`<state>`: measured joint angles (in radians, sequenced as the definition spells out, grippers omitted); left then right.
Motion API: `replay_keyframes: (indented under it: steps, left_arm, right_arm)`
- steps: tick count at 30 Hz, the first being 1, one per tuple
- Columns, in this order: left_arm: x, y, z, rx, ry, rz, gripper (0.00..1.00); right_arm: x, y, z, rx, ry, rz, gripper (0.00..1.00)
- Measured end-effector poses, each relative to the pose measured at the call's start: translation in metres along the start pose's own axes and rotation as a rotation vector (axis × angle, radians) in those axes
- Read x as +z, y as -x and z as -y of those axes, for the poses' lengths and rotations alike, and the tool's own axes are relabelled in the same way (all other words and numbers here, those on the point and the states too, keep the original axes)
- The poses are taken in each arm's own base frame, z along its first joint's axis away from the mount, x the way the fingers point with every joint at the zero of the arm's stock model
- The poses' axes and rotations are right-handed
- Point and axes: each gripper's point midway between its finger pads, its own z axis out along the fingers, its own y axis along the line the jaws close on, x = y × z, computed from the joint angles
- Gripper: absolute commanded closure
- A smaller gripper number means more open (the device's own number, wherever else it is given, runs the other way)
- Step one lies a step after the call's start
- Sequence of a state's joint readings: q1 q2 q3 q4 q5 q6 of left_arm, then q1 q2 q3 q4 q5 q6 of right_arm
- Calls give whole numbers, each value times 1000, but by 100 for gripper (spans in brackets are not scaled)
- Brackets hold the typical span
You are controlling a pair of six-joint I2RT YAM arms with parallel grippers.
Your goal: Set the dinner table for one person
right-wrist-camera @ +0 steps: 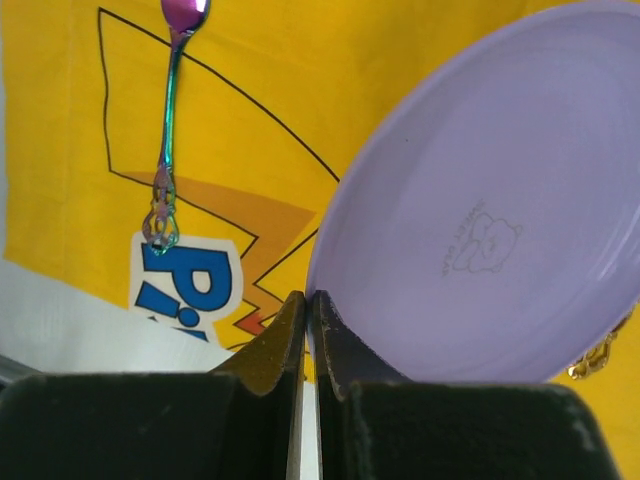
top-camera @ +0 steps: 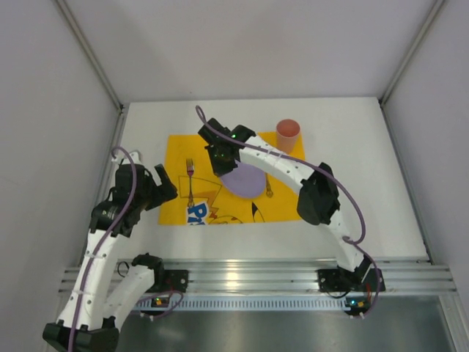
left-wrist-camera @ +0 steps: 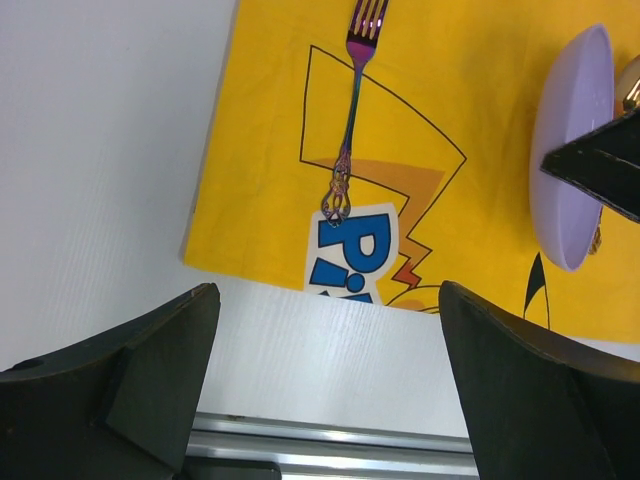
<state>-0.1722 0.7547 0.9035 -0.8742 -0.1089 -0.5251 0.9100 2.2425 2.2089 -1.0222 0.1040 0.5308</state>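
The robot's right gripper should continue to go toward the fork [top-camera: 190, 182], as there is open mat [top-camera: 207, 188] between the lilac plate and the fork, and let go of the plate clear of the gold utensil.
The white dinner table [top-camera: 352, 198] carries a yellow printed placemat [top-camera: 179, 147]. My right gripper [top-camera: 222, 163] is shut on the left rim of a lilac plate [top-camera: 245, 182] over the middle of the mat; the wrist view shows its jaws pinching the rim [right-wrist-camera: 308, 305] of the plate [right-wrist-camera: 490, 230]. An iridescent fork [top-camera: 190, 180] lies on the mat's left part, also in the left wrist view [left-wrist-camera: 350, 120]. My left gripper [left-wrist-camera: 325, 340] is open and empty over the table's left side, left of the mat [top-camera: 167, 187].
A pink cup [top-camera: 287, 134] stands at the mat's far right corner. A gold utensil [top-camera: 268, 187] lies just right of the plate, partly hidden by it [right-wrist-camera: 600, 355]. An aluminium rail [top-camera: 249, 275] runs along the near edge. Grey walls enclose the table.
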Motion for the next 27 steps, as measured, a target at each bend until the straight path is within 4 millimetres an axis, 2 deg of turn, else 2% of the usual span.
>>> replay_keyframes:
  steps: [4,9,20,22,23,24,25,27]
  left_arm:
    - [-7,-1,0,0,-5,-10,4]
    - [-13,-2,0,3,-1,-23,4]
    - [-12,-4,-2,34,15,-56,4]
    - [-13,-3,-2,40,15,-56,4]
    - [-13,-2,-2,43,15,-56,5]
    - [-13,-2,-1,47,15,-57,4]
    - [-13,-1,-1,51,15,-57,4]
    - [-12,-1,-1,57,17,-62,4]
  right_arm:
    - [27,-8,1,-8,-13,-31,100]
    - [47,-11,-7,-5,20,-40,100]
    - [61,1,-43,51,185,-8,100]
    - [66,0,-46,59,202,-17,72]
    - [68,-2,-48,67,212,-24,62]
    - [70,-3,-49,70,219,-30,45]
    - [73,-4,-50,76,223,-36,38]
    - [76,-7,-49,72,225,-44,34]
